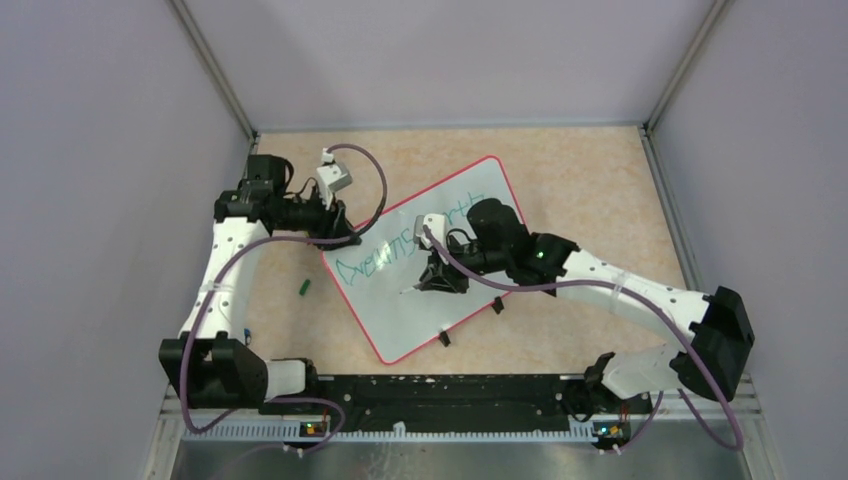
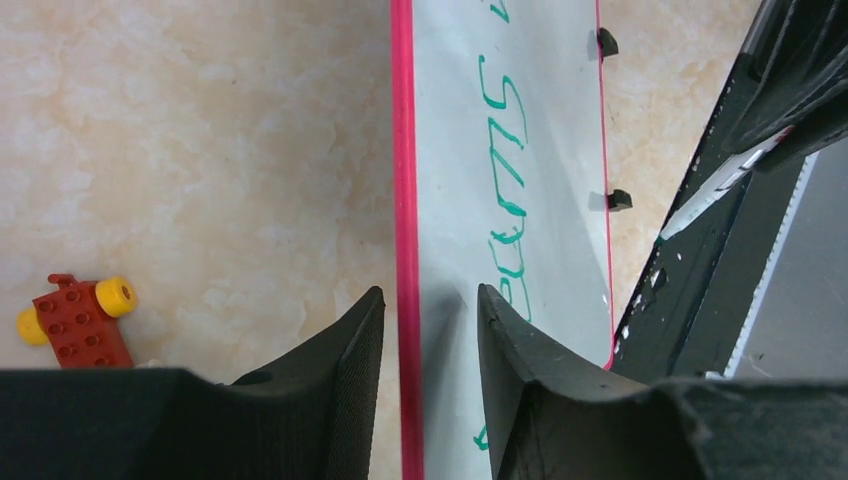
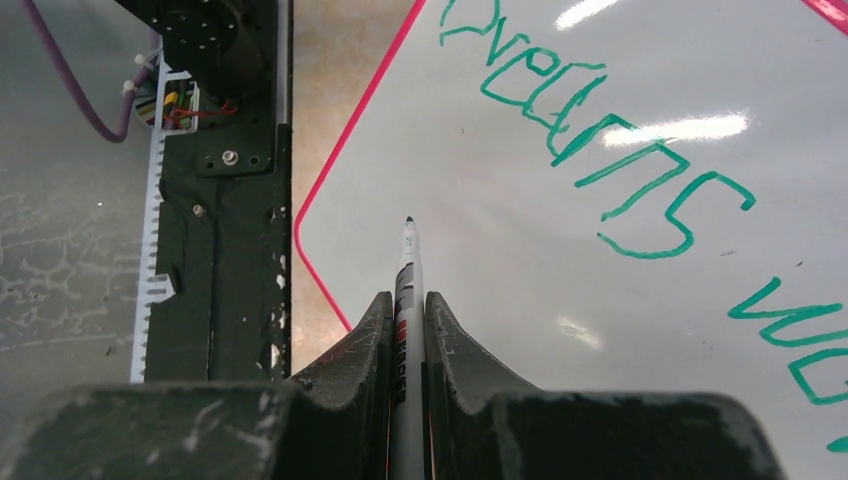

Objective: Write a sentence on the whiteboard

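My left gripper stands open around the whiteboard's red rim [image 2: 408, 315], so it should close there and steady the whiteboard before my right gripper writes below the green words [image 1: 383, 300].
The whiteboard [image 1: 400, 320] lies tilted on the table, red-rimmed, with the sentence [image 1: 385, 258] in green marker across its upper part. The lettering [image 3: 600, 140] reads "Dreams", and a second word starts at the right. My left gripper [image 1: 340, 232] sits at the board's far-left edge. In the left wrist view its fingers [image 2: 430, 292] stand open on either side of the red rim [image 2: 403, 150], with a gap on both sides. My right gripper [image 3: 407, 298] is shut on a white marker [image 3: 407, 260], held over the bare lower part of the board [image 3: 520, 300], tip pointing left toward the board's left short edge.
A small green marker cap [image 1: 304, 287] lies on the table left of the board. A red and yellow toy brick [image 2: 75, 320] sits near the left gripper. Black feet [image 1: 497, 305] stick out from the board's near long edge. The black base rail [image 1: 430, 390] runs along the near edge.
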`<state>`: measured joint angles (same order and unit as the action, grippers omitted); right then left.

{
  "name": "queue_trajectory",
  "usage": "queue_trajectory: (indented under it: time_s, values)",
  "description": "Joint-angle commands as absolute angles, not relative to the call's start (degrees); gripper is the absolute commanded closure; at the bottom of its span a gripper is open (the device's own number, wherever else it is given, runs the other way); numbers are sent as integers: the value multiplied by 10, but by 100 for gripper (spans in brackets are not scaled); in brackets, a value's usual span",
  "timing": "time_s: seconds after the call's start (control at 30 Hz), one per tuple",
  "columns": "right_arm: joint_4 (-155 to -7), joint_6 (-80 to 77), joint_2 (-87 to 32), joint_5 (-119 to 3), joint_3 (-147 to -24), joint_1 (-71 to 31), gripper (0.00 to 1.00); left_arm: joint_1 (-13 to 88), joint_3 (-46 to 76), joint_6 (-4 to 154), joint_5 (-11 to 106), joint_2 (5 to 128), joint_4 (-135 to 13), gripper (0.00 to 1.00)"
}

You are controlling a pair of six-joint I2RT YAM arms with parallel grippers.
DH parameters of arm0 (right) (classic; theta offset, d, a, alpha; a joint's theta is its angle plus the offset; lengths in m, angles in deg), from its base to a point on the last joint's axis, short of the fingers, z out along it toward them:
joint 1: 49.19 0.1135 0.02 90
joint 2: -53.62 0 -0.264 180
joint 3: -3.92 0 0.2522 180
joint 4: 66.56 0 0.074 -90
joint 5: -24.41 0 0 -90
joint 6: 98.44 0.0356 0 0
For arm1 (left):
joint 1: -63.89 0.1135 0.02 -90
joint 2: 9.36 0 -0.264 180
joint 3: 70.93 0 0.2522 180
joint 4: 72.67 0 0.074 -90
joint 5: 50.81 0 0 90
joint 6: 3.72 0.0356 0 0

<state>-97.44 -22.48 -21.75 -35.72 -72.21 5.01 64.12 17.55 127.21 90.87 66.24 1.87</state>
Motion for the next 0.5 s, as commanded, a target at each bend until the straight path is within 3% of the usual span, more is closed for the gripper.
queue_trajectory:
  time_s: [0.0,0.47]
  values:
    - [-921,-203,-228,-379,-736,51,100,642,150,1213,927,614,-65,56]
    - [-873,-170,-240,-392,-700,77,100,642,104,1184,942,586,-107,60]
